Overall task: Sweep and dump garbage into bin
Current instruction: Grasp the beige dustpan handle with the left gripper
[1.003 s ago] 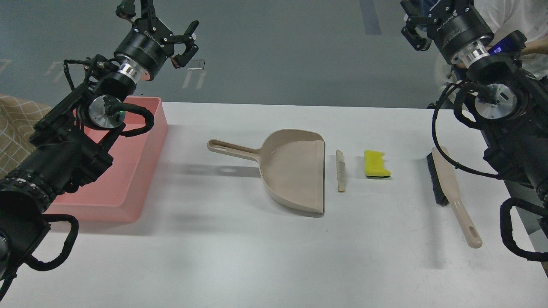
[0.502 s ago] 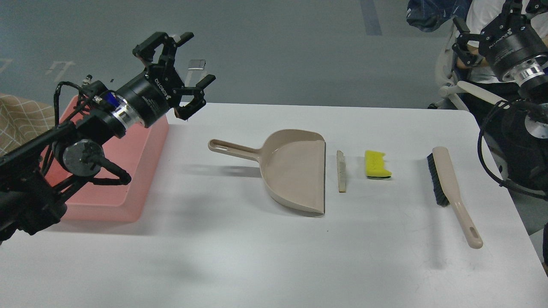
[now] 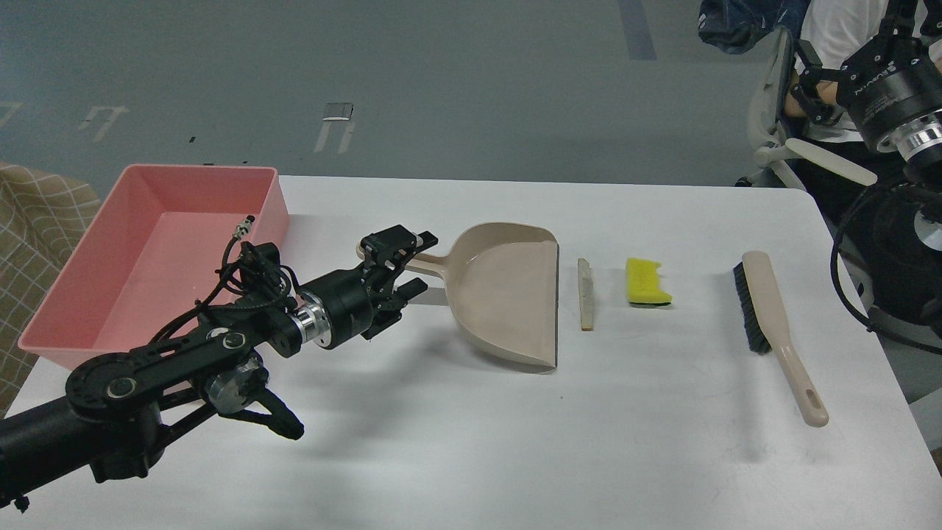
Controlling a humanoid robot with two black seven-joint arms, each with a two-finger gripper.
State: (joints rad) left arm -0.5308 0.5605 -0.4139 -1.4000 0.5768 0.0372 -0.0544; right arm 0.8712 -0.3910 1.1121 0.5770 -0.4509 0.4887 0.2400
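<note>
The off-white strip (image 3: 586, 306) shows only a narrow crusty edge (image 3: 585, 283), so I expect it to fall over onto its broad side when I sweep it.
The garbage lies on the white table: a yellow sponge piece (image 3: 647, 281) with a dark green underside, and a thin off-white strip (image 3: 586, 294) just right of the beige dustpan's (image 3: 508, 294) open edge. The pink bin (image 3: 147, 258) stands at the table's far left. My left gripper (image 3: 409, 265) is low over the table, open, with its fingers on either side of the dustpan handle's end. My right gripper (image 3: 846, 51) is raised off the table at the top right, open and empty, above and behind the beige brush (image 3: 769, 309).
The white table (image 3: 515, 427) ends at the right just past the brush. A seated person (image 3: 831, 22) and a chair (image 3: 780, 140) are behind the table's right corner, close to my right arm. A checked cloth (image 3: 37, 213) lies left of the bin.
My left arm swung down from above the bin and reached right, so its open gripper now straddles the dustpan handle. My right gripper shifted slightly right. The things on the table have not moved.
</note>
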